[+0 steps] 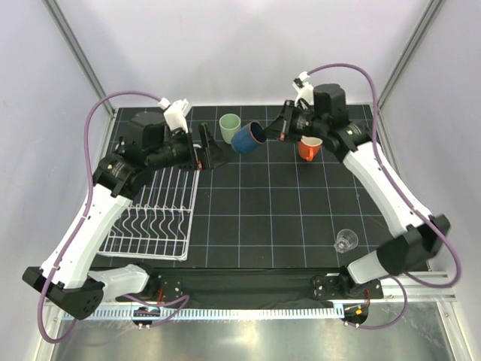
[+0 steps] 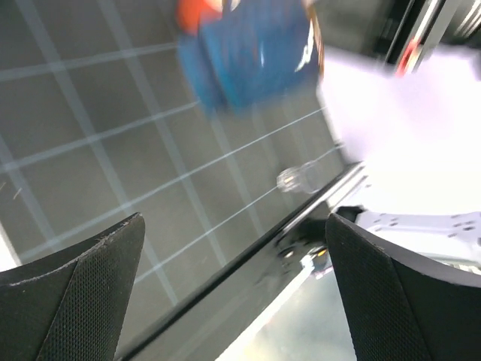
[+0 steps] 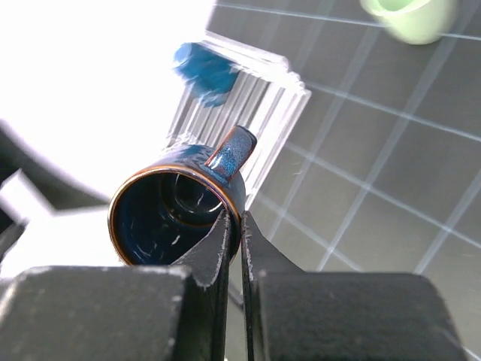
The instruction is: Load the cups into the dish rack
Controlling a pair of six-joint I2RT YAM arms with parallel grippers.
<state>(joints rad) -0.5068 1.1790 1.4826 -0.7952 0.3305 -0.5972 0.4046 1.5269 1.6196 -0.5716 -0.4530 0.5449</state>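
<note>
The dark blue mug's rim point(image 1: 258, 131) is in my right gripper, the mug's base free, so my left gripper should keep coming until its open fingers straddle that base point(image 1: 238, 143).
My right gripper point(image 1: 267, 132) is shut on the rim of a dark blue mug point(image 1: 246, 140), one finger inside and one outside, and holds it tilted above the mat; the right wrist view shows the grip point(image 3: 234, 233) on the mug point(image 3: 176, 214). My left gripper point(image 1: 213, 156) is open and empty, just left of that mug; the left wrist view shows its fingers point(image 2: 90, 286) wide apart and the mug point(image 2: 252, 49) blurred ahead. The pale green tumbler point(image 1: 229, 125), orange mug point(image 1: 309, 147) and clear glass point(image 1: 346, 240) stand on the mat. The white dish rack point(image 1: 154, 214) lies at left.
A blurred blue shape point(image 3: 203, 69), perhaps the second blue mug, sits at the rack point(image 3: 248, 113) in the right wrist view; the left arm hides that spot from above. The black gridded mat point(image 1: 270, 210) ends at a front rail. The arm bases stand at the near edge.
</note>
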